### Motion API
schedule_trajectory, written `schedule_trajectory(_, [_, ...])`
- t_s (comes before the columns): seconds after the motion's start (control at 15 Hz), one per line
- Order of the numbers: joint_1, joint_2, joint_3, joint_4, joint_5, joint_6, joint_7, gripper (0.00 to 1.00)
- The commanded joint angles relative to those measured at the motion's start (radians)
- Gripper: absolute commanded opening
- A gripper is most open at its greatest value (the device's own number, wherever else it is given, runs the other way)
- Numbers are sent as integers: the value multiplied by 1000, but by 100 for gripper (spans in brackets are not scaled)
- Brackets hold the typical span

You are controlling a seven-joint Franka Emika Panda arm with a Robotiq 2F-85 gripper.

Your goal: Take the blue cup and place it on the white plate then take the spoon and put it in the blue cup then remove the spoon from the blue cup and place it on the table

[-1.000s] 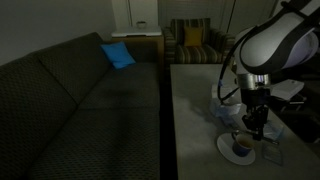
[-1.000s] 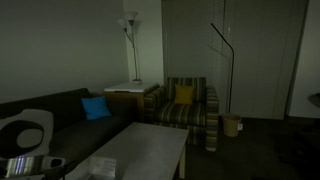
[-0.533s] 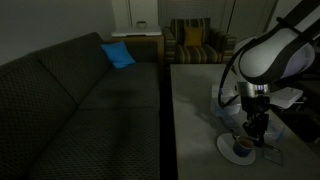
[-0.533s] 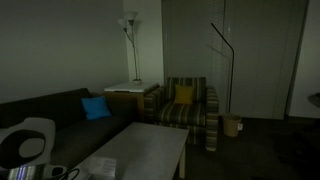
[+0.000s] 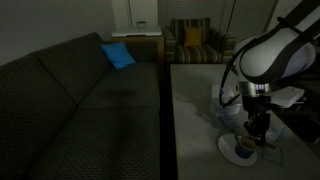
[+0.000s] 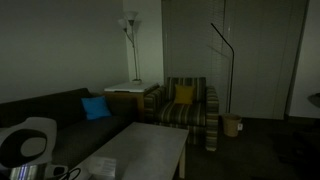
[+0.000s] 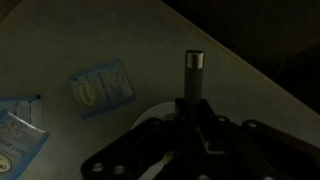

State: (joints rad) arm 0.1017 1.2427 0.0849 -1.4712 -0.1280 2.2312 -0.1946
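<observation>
Next, I move back past the plate and bring the spoon in over the cup's opening [image 5: 245, 143], because my gripper is holding the spoon low next to the blue cup's rim [image 5: 254, 146].
In an exterior view the white plate [image 5: 229, 152] lies near the table's [image 5: 195, 100] front right corner, with the blue cup [image 5: 241, 148] standing on it. My gripper [image 5: 258, 137] hangs just right of the cup, low over the plate. In the wrist view the gripper [image 7: 192, 108] is shut on the spoon [image 7: 193, 72], whose grey handle sticks out beyond the jaws. A pale arc of the plate [image 7: 150, 111] shows beside the jaws there. The gripper's body hides the cup in the wrist view.
Pale blue packets [image 7: 101, 86] lie on the table left of the plate, and another packet [image 7: 15, 132] lies at the edge of the view. A dark sofa [image 5: 80, 95] with a blue cushion [image 5: 117, 54] runs along the table. A striped armchair [image 6: 190, 105] stands behind.
The arm has come down and shifted slightly right over the plate since a second ago. It has barely moved in the last half second.
</observation>
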Motion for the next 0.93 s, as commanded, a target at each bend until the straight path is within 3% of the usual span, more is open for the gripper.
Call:
schedule_trajectory(0.0, [0, -63, -1, -73, -1, 15, 12, 4])
schedule_trajectory(0.73, [-10, -184, -3, -236, 5, -109, 52, 4])
schedule_trajectory(0.87, [-20, -172, 6, -246, -3, -74, 21, 4])
